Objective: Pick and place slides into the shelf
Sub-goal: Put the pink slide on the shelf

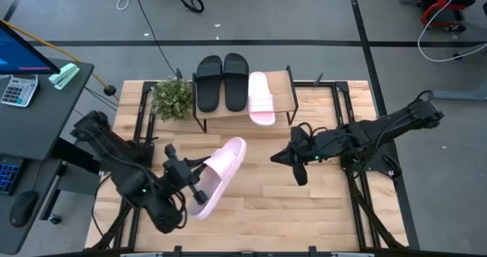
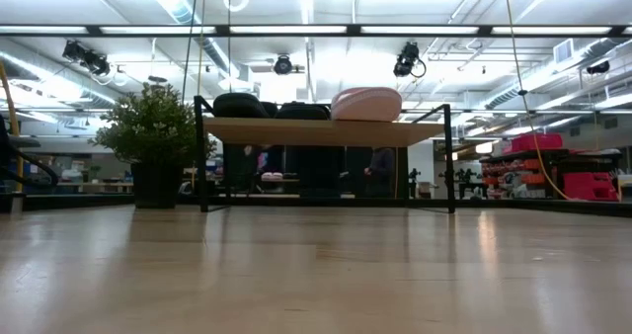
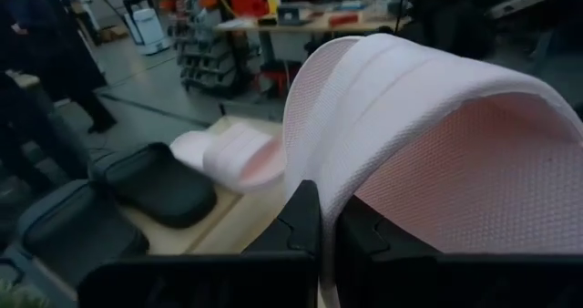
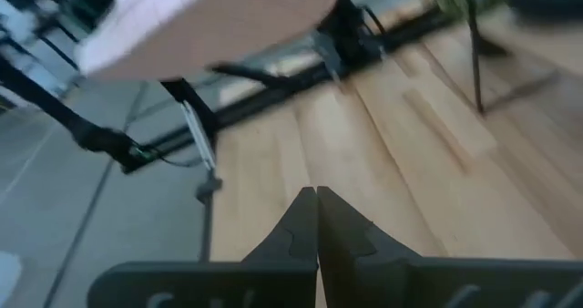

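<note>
The shelf's free strip (image 1: 283, 92) is closer to my right gripper than to my left gripper, which is holding the lifted pink slide, so my right gripper should take the slide's toe end (image 1: 237, 145).
Two black slides (image 1: 209, 84) (image 1: 236, 80) and one pale pink slide (image 1: 261, 97) lie soles down on the shelf's top board (image 1: 285, 97) at the table's far middle. They also show in the low view (image 2: 365, 104) and the left wrist view (image 3: 155, 185). My left gripper (image 1: 196, 182) is shut on the second pink slide (image 1: 222, 167), near the table's middle left. My right gripper (image 1: 276, 160) is shut and empty over the table, right of that slide, whose sole shows in the right wrist view (image 4: 209, 16). My left gripper pinches the pink slide's broad strap at its edge (image 3: 326, 194) between its two fingers (image 3: 301, 226). The fingers come at it from the table's left. The strap arches beyond them, and the slide is lifted clear of the table, lying slantwise toward the shelf.
A potted plant (image 1: 171, 97) stands just left of the shelf. The shelf's top has a bare strip (image 1: 283, 86) right of the pink slide. Black frame rails run along the table's left and right sides. People (image 3: 46, 62) stand in the room beyond.
</note>
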`<state>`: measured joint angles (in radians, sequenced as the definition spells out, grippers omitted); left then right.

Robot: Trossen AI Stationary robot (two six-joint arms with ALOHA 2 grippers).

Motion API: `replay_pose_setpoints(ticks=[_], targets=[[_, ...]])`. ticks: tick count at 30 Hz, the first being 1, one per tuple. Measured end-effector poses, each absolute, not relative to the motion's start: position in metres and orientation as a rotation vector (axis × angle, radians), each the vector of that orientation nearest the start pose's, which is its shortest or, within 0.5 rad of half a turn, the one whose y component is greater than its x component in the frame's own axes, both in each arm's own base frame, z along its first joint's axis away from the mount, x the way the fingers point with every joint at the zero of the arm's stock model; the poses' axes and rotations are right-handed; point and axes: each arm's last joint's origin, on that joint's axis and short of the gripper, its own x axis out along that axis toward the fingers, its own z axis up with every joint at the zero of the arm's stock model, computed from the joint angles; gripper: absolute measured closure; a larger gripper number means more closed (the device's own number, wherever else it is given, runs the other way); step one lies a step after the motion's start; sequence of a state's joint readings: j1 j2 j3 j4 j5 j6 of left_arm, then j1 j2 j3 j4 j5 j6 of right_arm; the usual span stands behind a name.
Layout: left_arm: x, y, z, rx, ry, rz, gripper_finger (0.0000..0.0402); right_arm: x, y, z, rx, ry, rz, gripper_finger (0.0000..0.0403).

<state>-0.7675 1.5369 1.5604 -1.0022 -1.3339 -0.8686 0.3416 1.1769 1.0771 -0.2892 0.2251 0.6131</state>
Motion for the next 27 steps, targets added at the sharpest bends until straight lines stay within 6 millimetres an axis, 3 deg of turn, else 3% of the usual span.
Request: replay_pose_setpoints(ticks=[9,16,22,27], targets=[[0.235,-0.195,0.392,-0.050,0.167,0.569,0.0391,0.240,0.082,0.402,0.291,0.181,0.189,0.0402],[0.254,-0.202,0.416,-0.115,0.123,0.330,0.0391,0.230,0.077,0.430,0.129,0.181,0.224,0.0398],[0.276,-0.186,0.432,-0.084,0.047,0.199,0.0391,0.216,0.074,0.450,0.050,0.249,0.272,0.0399],[0.289,-0.159,0.436,-0.098,0.061,0.093,0.0391,0.198,0.069,0.466,-0.007,0.332,0.303,0.0399]])
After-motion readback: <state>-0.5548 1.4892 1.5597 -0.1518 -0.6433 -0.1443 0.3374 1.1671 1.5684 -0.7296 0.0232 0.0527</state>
